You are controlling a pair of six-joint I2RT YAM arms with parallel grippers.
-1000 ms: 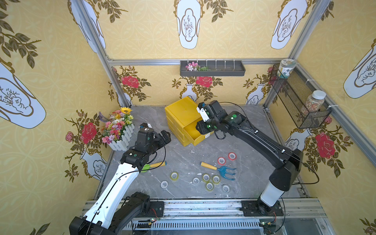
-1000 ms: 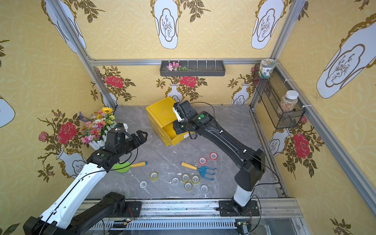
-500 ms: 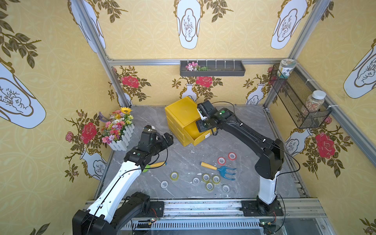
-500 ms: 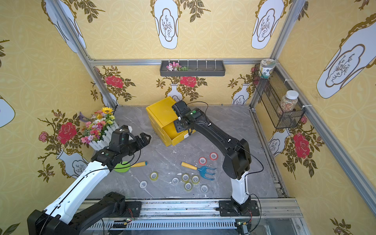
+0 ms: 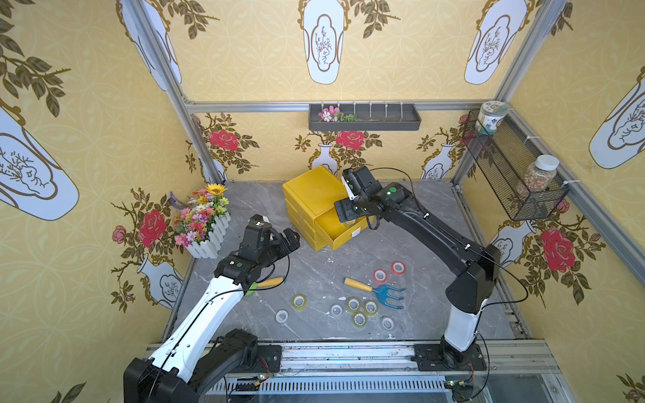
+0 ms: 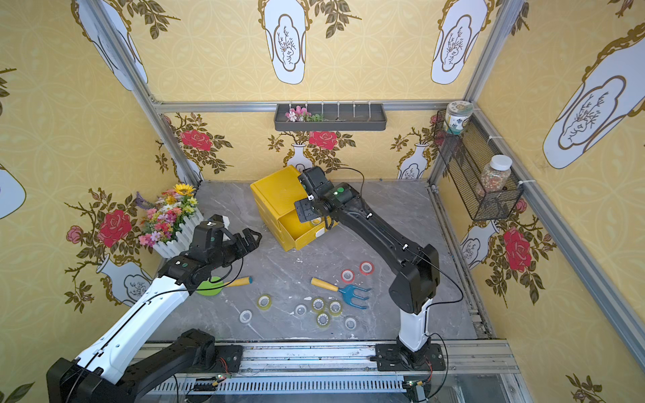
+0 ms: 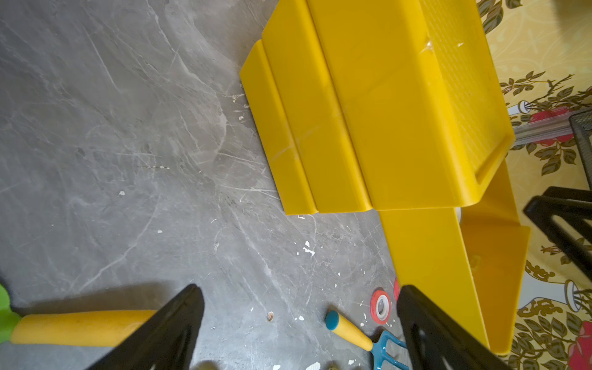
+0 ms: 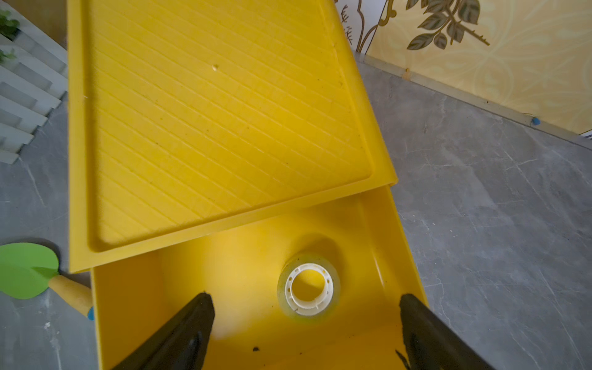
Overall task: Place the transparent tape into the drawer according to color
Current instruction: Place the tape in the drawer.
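With my right gripper blocking the open drawer (image 5: 327, 225), my left gripper next takes the yellowish-green roll (image 5: 298, 301) near the green spade while my right gripper backs clear.
The yellow cabinet (image 5: 312, 195) has its top drawer (image 5: 343, 238) pulled out. My right gripper (image 5: 348, 217) hangs over it, open. In the right wrist view a yellowish-green transparent tape roll (image 8: 308, 290) lies flat on the drawer (image 8: 224, 275) floor, free between the spread fingers (image 8: 192, 323). Loose on the table are two red rolls (image 5: 380, 275), several yellowish-green ones (image 5: 353, 304) and clear-grey ones (image 5: 282, 316). My left gripper (image 5: 292, 238) hovers open and empty, left of the cabinet, over bare table (image 7: 128, 144).
A blue rake with a yellow handle (image 5: 377, 291) lies among the rolls. A green spade (image 6: 209, 288) sits partly under my left arm. A flower box (image 5: 204, 219) stands at the left wall. A wire shelf (image 5: 506, 174) hangs on the right wall.
My right gripper has opened over the drawer and the yellowish-green roll now lies free in it. The left gripper has edged forward toward the cabinet.
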